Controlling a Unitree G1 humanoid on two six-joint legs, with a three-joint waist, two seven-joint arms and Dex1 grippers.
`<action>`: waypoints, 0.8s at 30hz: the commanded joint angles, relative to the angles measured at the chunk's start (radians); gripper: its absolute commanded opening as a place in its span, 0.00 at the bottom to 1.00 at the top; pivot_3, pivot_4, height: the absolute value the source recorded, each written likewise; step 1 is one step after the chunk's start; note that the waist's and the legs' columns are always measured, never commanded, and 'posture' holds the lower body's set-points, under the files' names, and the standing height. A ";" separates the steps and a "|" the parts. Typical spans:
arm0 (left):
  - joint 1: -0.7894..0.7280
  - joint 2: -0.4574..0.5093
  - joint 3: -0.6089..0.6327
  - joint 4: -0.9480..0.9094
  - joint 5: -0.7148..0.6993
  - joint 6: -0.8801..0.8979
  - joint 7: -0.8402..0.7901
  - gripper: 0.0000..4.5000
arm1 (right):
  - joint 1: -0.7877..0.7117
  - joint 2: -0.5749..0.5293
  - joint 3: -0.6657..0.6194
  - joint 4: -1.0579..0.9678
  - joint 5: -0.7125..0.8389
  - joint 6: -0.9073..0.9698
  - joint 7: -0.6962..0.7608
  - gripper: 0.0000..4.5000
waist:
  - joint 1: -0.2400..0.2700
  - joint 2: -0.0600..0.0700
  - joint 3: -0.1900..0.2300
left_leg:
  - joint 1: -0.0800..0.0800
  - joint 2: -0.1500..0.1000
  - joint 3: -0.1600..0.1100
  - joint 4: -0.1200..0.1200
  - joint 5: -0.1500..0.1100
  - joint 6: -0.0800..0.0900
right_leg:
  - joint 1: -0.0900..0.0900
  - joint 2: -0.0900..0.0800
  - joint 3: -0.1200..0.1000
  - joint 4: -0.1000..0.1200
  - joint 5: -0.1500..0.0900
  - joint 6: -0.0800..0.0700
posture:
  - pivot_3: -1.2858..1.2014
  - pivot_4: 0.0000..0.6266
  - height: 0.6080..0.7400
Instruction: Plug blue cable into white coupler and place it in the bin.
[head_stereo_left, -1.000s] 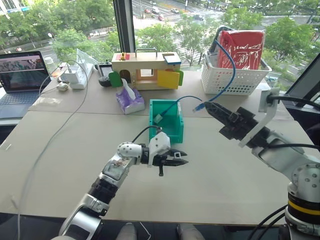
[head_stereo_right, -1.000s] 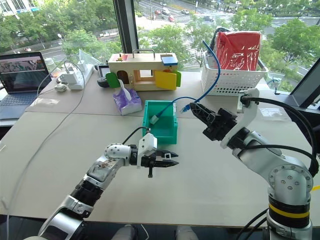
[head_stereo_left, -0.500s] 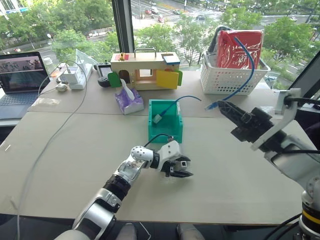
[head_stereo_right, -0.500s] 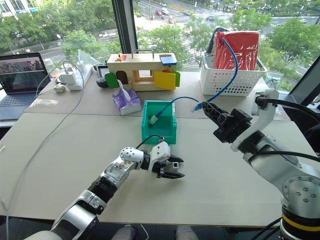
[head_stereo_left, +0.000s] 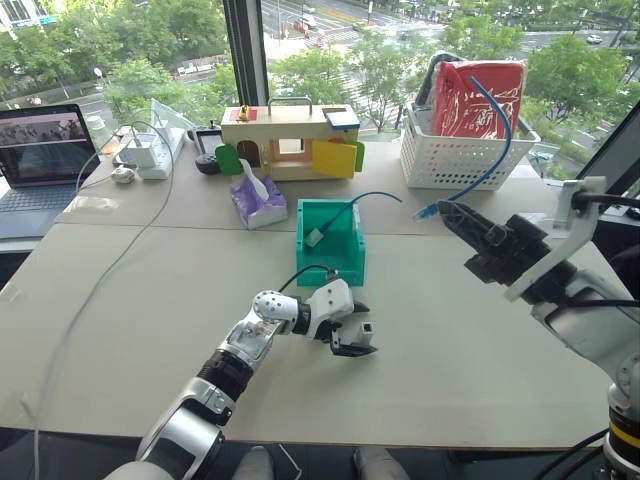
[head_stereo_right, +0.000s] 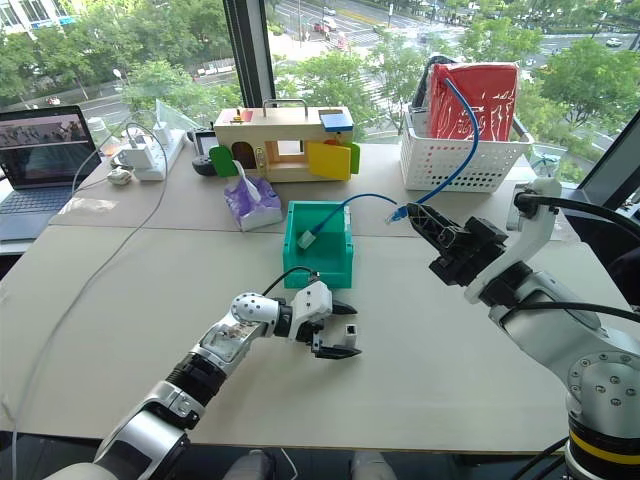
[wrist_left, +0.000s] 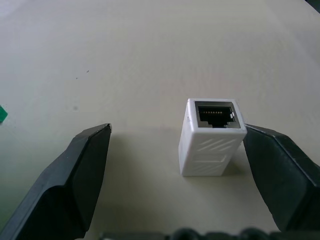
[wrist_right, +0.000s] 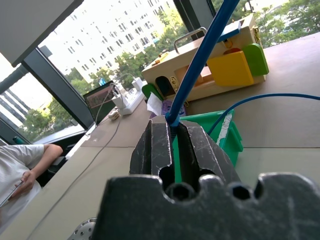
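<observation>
The white coupler (head_stereo_left: 366, 331) stands loose near one finger of my open left gripper, which I should clamp onto the coupler's lower sides (wrist_left: 204, 162) before the blue plug goes in.
The white coupler (wrist_left: 212, 145) stands on end on the table, dark socket facing up, between the fingers of my left gripper (wrist_left: 175, 131). That gripper (head_stereo_left: 358, 336) is open and low on the table in front of the teal bin (head_stereo_left: 345, 268). The coupler sits close against one finger, with a wide gap to the other. My right gripper (head_stereo_left: 447, 210) hangs raised at the right, shut on the blue cable (head_stereo_left: 497, 150). A blue plug tip shows just past its fingertips, and the cable curves upward. Another blue stretch (head_stereo_left: 360, 198) arcs into the bin, its light plug end inside.
At the back stand a wooden toy house (head_stereo_left: 290, 140), a purple tissue pack (head_stereo_left: 258, 200) and a white lattice basket (head_stereo_left: 465, 155) holding a red bag. A laptop (head_stereo_left: 45, 150), a power strip (head_stereo_left: 150, 152) and a long grey-white wire (head_stereo_left: 95, 290) lie left. A person (wrist_right: 20, 165) sits at the left side of the table.
My left gripper has sunk to the table and gone from shut to open, leaving the coupler standing between its fingers. The right gripper keeps its hold on the cable.
</observation>
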 joint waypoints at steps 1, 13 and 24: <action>0.017 0.019 0.002 0.008 0.024 -0.001 0.004 0.98 | -0.009 -0.007 -0.011 -0.018 0.010 -0.031 0.009 0.00 | 0.000 0.000 0.000 | 0.000 0.000 0.000 0.000 0.000 0.000 | 0.000 0.000 0.000 0.000 0.000 0.000 | 0.52 0.24 1.00; 0.038 0.020 0.012 -0.002 -0.003 -0.007 -0.030 0.57 | 0.026 -0.016 -0.015 -0.016 -0.001 -0.027 0.004 0.00 | 0.002 0.000 0.000 | 0.000 0.000 0.000 0.000 0.000 0.000 | 0.000 0.000 0.000 0.000 0.000 0.000 | 0.52 0.24 1.00; 0.036 -0.012 0.012 -0.004 -0.002 -0.003 -0.037 0.13 | 0.221 -0.065 -0.037 -0.054 -0.063 -0.003 -0.011 0.00 | 0.011 0.001 -0.001 | 0.001 0.000 0.000 0.000 0.000 0.000 | 0.002 0.000 0.000 -0.001 0.000 0.000 | 0.52 0.24 1.00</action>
